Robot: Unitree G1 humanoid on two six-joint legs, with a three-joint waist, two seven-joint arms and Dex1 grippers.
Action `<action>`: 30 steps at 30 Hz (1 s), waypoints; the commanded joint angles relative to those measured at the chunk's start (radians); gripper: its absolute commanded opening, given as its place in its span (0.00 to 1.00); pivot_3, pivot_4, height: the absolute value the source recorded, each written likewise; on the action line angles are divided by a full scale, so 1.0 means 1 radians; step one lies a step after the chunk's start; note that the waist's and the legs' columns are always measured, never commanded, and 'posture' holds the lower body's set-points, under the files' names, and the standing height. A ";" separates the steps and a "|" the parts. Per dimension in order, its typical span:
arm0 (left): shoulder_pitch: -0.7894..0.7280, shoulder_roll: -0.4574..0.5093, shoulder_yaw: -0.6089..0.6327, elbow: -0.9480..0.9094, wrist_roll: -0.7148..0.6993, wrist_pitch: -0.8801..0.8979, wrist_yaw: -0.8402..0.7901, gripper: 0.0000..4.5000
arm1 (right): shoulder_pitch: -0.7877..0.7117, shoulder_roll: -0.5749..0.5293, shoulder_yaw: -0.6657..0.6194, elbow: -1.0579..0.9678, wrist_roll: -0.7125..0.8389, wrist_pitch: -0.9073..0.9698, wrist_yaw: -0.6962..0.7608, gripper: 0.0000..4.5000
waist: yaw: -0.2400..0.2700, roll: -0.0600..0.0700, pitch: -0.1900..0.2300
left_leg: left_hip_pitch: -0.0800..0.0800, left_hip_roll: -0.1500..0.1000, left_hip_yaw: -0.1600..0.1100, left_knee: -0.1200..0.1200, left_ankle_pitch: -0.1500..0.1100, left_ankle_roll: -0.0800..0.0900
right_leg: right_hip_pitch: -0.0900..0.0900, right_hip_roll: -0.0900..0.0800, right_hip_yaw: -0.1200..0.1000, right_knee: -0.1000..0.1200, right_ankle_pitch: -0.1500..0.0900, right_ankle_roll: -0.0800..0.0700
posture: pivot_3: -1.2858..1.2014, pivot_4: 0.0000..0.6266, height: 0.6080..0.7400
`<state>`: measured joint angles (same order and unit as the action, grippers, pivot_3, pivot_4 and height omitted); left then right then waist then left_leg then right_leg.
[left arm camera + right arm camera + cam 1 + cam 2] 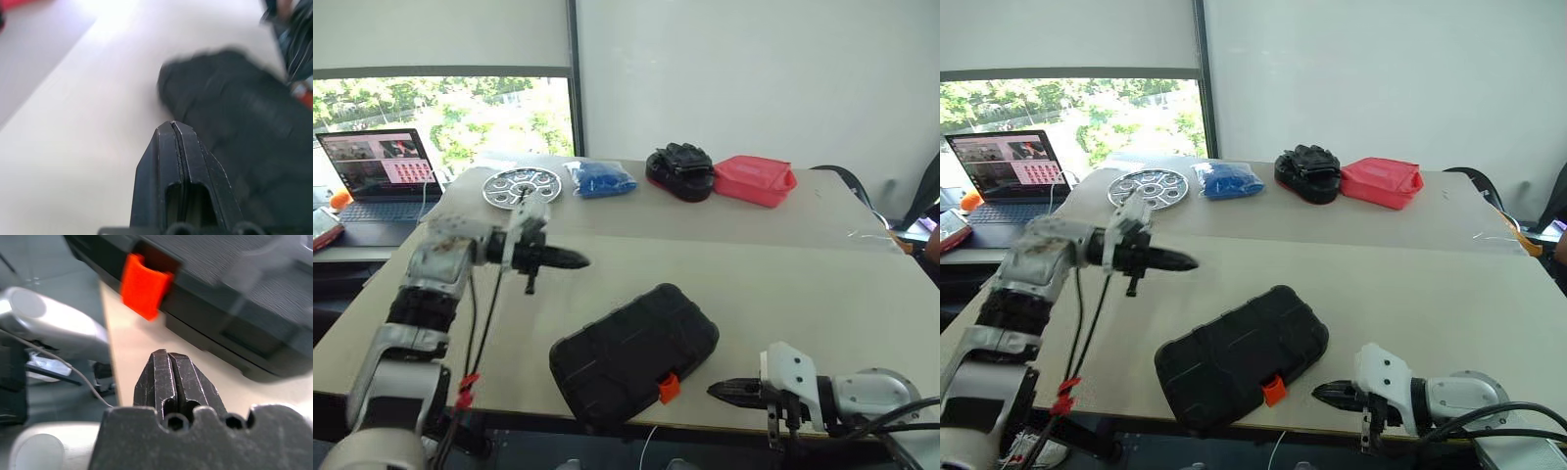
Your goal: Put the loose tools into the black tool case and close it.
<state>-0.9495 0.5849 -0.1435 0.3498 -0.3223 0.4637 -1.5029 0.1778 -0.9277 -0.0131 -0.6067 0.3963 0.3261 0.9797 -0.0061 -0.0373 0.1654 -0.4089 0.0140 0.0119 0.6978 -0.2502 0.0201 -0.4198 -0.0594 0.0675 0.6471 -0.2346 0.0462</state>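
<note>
The orange latch still sticks out from the black tool case, so the robot's left gripper should push the lid down while its right gripper presses the latch closed.
The black tool case lies closed near the table's front edge, its lid down and its orange latch facing the front. The loose tools are out of view. My left gripper hangs shut and empty above the table, up and to the left of the case, pointing right. Low at the front right, my right gripper is shut and empty, its tip just right of the latch and pointing left. In the right wrist view the latch sits just beyond the shut fingers. The case lies beyond the left fingers.
At the table's back stand a red plastic container, a black glove pile, a blue bag and a round metal plate. A laptop sits on a side surface at the left. Cables hang off the left arm.
</note>
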 commanded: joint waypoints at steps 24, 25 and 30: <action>0.150 -0.060 -0.338 -0.089 0.250 -0.305 -0.025 0.01 | -0.203 0.171 0.280 0.076 -0.116 0.035 -0.035 0.00 | -0.008 0.003 -0.003 | 0.009 0.001 0.001 -0.002 0.000 0.000 | 0.007 0.002 0.001 0.000 0.000 -0.001 | 0.52 0.24 1.00; 0.154 -0.058 -0.338 -0.093 0.249 -0.303 -0.026 0.01 | -0.211 0.176 0.284 0.090 -0.128 0.031 -0.036 0.00 | -0.008 0.003 -0.003 | 0.009 0.001 0.001 -0.002 0.000 0.000 | 0.007 0.002 0.001 0.000 -0.001 -0.001 | 0.52 0.24 1.00; 0.181 -0.049 -0.336 -0.124 0.248 -0.294 -0.026 0.01 | -0.221 0.195 0.294 0.130 -0.165 0.008 -0.040 0.00 | -0.009 0.003 -0.003 | 0.012 0.001 0.001 -0.002 0.000 0.000 | 0.010 0.002 0.001 0.000 -0.001 -0.002 | 0.52 0.24 1.00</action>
<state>-0.8083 0.5213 -0.4318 0.2189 -0.1172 0.1521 -1.5184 -0.0244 -0.7459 0.2950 -0.4738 0.2375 0.3606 0.9549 -0.0148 -0.0338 0.1627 -0.3962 0.0148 0.0124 0.6951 -0.2502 0.0201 -0.4088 -0.0576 0.0686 0.6465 -0.2354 0.0447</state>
